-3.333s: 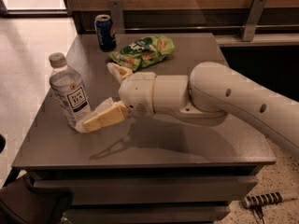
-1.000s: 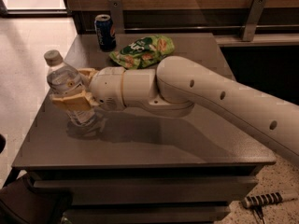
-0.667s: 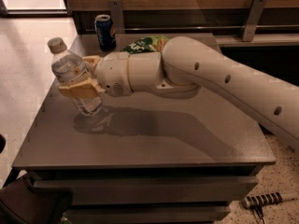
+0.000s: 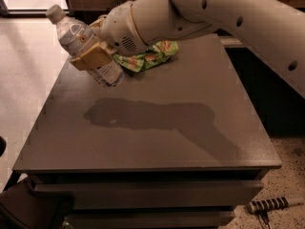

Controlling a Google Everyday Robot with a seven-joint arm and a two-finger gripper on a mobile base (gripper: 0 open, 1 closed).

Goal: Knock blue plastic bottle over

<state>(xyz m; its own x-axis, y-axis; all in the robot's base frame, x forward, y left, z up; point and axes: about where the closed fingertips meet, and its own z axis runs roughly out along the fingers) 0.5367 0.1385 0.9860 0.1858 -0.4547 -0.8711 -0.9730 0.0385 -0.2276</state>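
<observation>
The plastic bottle (image 4: 68, 28) is hanging half upright above the grey table, so the robot's gripper should tilt the bottle level and set it down on the open tabletop (image 4: 87, 110).
The plastic bottle (image 4: 71, 31), clear with a grey-white cap, is tilted with its cap toward the upper left, over the far left part of the grey table (image 4: 190, 109). Its base looks lifted off the tabletop. My gripper (image 4: 89, 41) is shut around the bottle's middle. One tan finger (image 4: 93, 57) crosses the front of the bottle and covers the upper part of its label. My white arm reaches in from the upper right.
A green snack bag (image 4: 148, 56) lies on the table just right of the bottle, partly under my wrist. The dark blue soda can is hidden behind my arm. A striped-handled tool (image 4: 269, 205) lies on the floor at lower right.
My gripper closed around the bottle at the table's left side. It has since raised the bottle and tipped it further left. The arm now hides the soda can.
</observation>
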